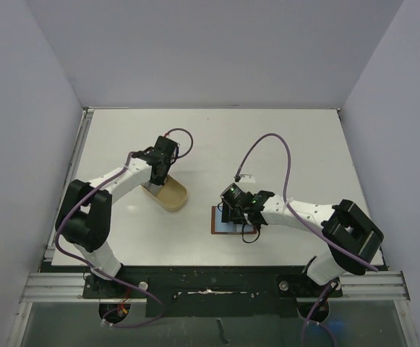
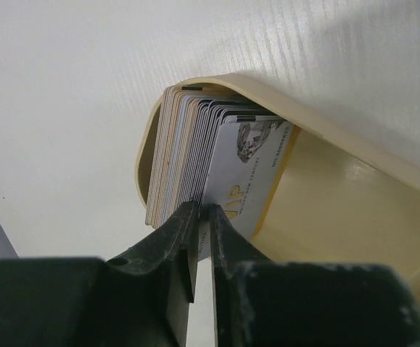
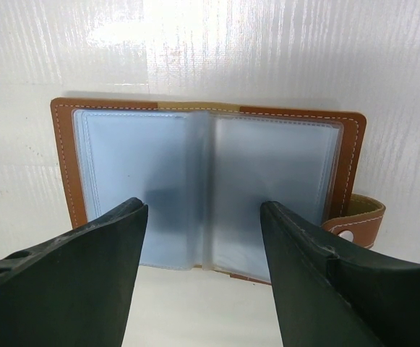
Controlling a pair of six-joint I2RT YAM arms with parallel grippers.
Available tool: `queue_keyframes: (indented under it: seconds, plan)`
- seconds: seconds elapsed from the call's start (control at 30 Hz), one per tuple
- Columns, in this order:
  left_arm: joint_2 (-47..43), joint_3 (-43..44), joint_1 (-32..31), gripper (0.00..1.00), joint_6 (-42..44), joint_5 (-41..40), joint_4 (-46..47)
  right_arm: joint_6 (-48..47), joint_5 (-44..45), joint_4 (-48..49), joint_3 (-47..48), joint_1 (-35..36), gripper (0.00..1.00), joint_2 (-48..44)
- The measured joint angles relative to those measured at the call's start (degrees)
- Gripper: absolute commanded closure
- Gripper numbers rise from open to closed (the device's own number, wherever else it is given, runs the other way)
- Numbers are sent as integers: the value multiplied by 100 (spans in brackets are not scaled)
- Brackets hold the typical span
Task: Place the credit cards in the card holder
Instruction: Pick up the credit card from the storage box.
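Note:
My right gripper is open above the clear sleeves (image 3: 206, 166), so it needs to grip the card holder's edge (image 3: 340, 195) by the snap tab before the white card comes in.
A stack of credit cards (image 2: 184, 152) stands on edge at one end of a tan round-ended tray (image 2: 340, 210). The front card (image 2: 253, 166) is white with gold lettering. My left gripper (image 2: 202, 211) reaches down into the tray (image 1: 172, 195), jaws almost together on the near edge of that white card. The card holder (image 3: 210, 173), brown leather with clear plastic sleeves, lies open and flat on the table under my right gripper (image 3: 204, 217). That gripper is open, one finger over each page, holding nothing. In the top view the card holder (image 1: 218, 223) peeks out from under the right gripper (image 1: 233, 208).
The card holder's snap tab (image 3: 359, 221) sticks out at its right side. White table (image 1: 282, 137) with grey walls on three sides. A purple cable (image 1: 285, 163) loops above the right arm.

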Motion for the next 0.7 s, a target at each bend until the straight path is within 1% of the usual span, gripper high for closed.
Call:
queue_keyframes:
  seconds: [0.1, 0.27, 0.43, 0.57, 0.7]
  plan:
    - [0, 9, -13, 100, 11, -2, -11, 0, 0, 0, 0, 2, 36, 0]
    - [0, 68, -50, 100, 9, -17, -118, 0, -4, 0, 0, 0, 36, 0]
    - [2, 363, -114, 100, -37, -7, -378, 2, -9, -4, 0, 2, 36, -26]
    - [0, 601, -136, 100, -177, 26, -568, 2, -15, -7, 0, 2, 35, -155]
    - [-22, 660, -140, 100, -380, 155, -691, -9, -33, -7, 0, 0, 35, -313]
